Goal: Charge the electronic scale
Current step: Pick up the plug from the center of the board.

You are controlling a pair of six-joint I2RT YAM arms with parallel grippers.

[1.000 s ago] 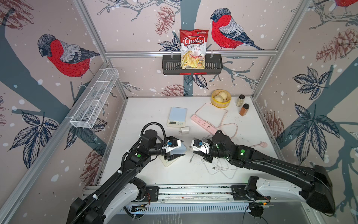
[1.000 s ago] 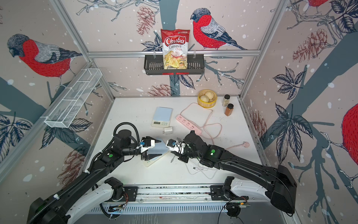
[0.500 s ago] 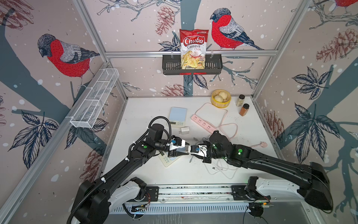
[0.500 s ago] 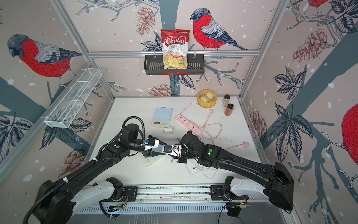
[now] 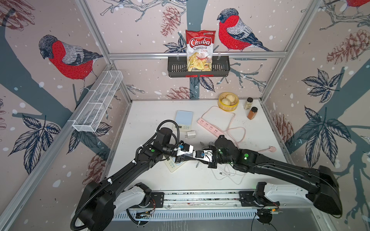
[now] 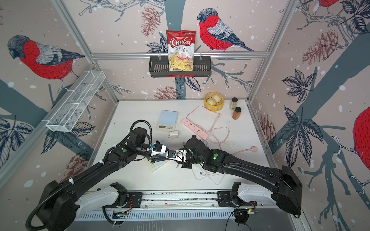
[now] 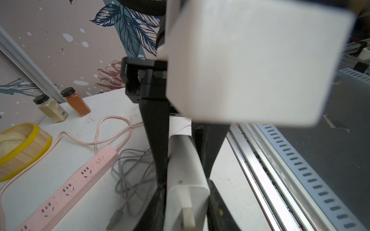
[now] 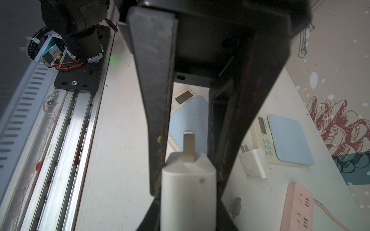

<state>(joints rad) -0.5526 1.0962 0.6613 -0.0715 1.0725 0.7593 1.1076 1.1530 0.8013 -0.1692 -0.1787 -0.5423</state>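
The adapter's end opposite the prongs is covered by my right gripper, so next I leave the adapter to my left gripper and move my right gripper to the coiled cables.
A white charger adapter hangs above the table, its metal prongs pointing at the left arm. My right gripper is shut on it. My left gripper meets it head-on, with both fingers pressed against the adapter's sides. One blue-topped electronic scale lies beneath the two grippers, mostly hidden. Another scale sits further back. A pink power strip lies to the right of that scale.
A second white adapter lies near the back scale. A grey USB cable and a white cable are coiled beside the right arm. A steamer basket and two spice jars stand at the back right.
The left arm has swung right to meet the right gripper, and its jaws have closed onto the adapter. The right gripper has kept its hold and barely moved.
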